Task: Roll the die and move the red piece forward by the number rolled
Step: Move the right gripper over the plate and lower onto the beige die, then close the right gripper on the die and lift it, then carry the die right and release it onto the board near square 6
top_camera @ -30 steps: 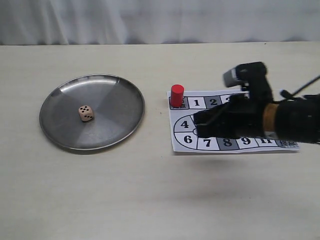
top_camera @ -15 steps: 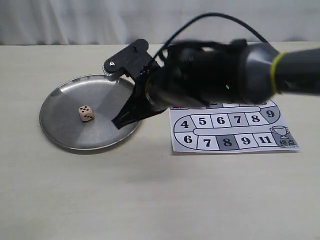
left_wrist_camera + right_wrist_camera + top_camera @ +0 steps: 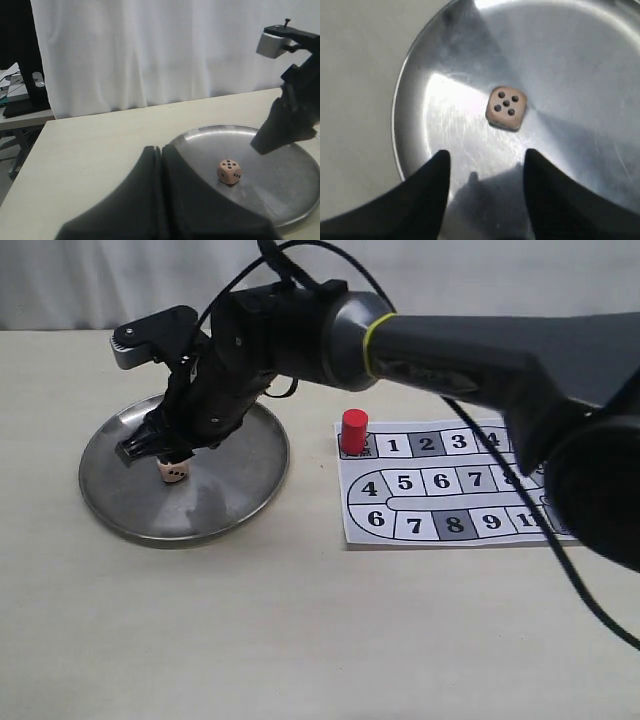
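Note:
My right gripper should move down next until its fingers are on both sides of the die, because the die lies clear of the plate's rim, ahead of the open fingers.
The die lies in the steel plate, five pips up in the right wrist view. My right gripper has reached across and hangs just above the die, open, with its two dark fingertips apart and the die a little ahead of the gap. The red piece stands upright on the start square of the paper board. My left gripper is shut on nothing, away from the plate and the die, outside the exterior view.
The numbered board track lies right of the plate. The right arm spans the table from the right, above the board's far side. A white curtain hangs behind the table's far edge. A dark stand shows beyond the table in the left wrist view.
The right arm swung left from above the board to over the plate and now hovers at the die. The die and the red piece have not moved.

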### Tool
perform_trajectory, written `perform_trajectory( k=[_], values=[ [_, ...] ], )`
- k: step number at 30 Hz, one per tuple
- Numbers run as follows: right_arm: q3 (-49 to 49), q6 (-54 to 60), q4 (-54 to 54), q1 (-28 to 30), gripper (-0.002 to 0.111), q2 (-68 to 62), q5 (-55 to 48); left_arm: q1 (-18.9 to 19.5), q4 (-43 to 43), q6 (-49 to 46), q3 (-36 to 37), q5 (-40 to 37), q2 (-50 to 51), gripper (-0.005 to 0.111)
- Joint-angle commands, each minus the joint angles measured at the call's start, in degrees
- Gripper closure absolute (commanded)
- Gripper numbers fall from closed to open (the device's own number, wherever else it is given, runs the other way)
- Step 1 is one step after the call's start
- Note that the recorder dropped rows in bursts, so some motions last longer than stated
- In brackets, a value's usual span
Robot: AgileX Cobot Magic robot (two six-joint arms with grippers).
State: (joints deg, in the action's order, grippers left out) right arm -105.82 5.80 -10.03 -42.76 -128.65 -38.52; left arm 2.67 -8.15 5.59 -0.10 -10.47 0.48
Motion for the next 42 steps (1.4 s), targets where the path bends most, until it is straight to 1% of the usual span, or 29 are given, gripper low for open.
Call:
perform_trajectory(
  k=[1, 3, 6, 13, 17, 23, 25, 27, 29, 32, 33, 35, 38, 42],
  values=[
    [-5.34, -0.26, -0.59, 0.00, 0.039, -5.36, 0.37, -0.25, -0.08, -0.05, 0.10, 0.47, -0.31, 0.107],
    [-6.67, 1.13, -0.59, 0.00, 0.035, -7.30, 0.50, -0.25, -0.08, -0.05, 0.10, 0.47, -0.31, 0.107],
    [-8.19, 2.61, -0.59, 0.00, 0.032, -9.30, 1.97, -0.25, -0.08, -0.05, 0.10, 0.47, -0.31, 0.107],
    [-11.96, 2.37, 2.00, 0.23, 0.032, -13.15, 4.25, -0.25, -0.08, -0.05, 0.10, 0.47, -0.31, 0.107],
    [-12.07, 2.37, 1.88, -0.01, 0.032, -14.47, 7.14, -0.25, -0.08, -0.05, 0.10, 0.47, -0.31, 0.107],
    [-12.07, 2.51, 1.91, -0.01, 0.033, -15.93, 8.03, -0.25, -0.08, -0.05, 0.10, 0.47, -0.31, 0.107],
    [-12.07, 2.51, 1.91, 0.10, 0.041, -16.30, 8.89, -0.25, -0.08, -0.05, 0.10, 0.47, -0.31, 0.107],
    [-12.07, 3.19, 1.91, 0.10, 0.055, -16.28, 9.18, -0.25, -0.08, -0.05, 0.10, 0.47, -0.31, 0.107],
    [-12.07, 3.21, 1.67, 0.10, 0.074, -16.14, 8.66, -0.25, -0.08, -0.05, 0.10, 0.47, -0.31, 0.107],
    [-12.07, 2.45, 2.01, 0.53, 0.101, -14.30, 5.04, -0.25, -0.08, -0.05, 0.10, 0.47, -0.31, 0.107],
    [-12.07, 1.05, 2.01, 0.83, 0.104, -13.14, 3.08, -0.25, -0.08, -0.05, 0.10, 0.47, -0.31, 0.107],
    [-12.07, -2.07, 2.31, 2.40, 0.104, -10.01, -1.49, -0.25, -0.08, -0.05, 0.10, 0.47, -0.31, 0.107],
    [-11.79, -2.21, 3.80, 4.90, 0.104, -4.36, -7.69, -0.25, -0.08, -0.05, 0.10, 0.47, -0.31, 0.107],
    [-7.47, -2.09, 5.10, 8.21, 0.104, 4.28, -11.52, -0.25, -0.08, -0.05, 0.10, 0.47, -0.31, 0.107]
  ],
)
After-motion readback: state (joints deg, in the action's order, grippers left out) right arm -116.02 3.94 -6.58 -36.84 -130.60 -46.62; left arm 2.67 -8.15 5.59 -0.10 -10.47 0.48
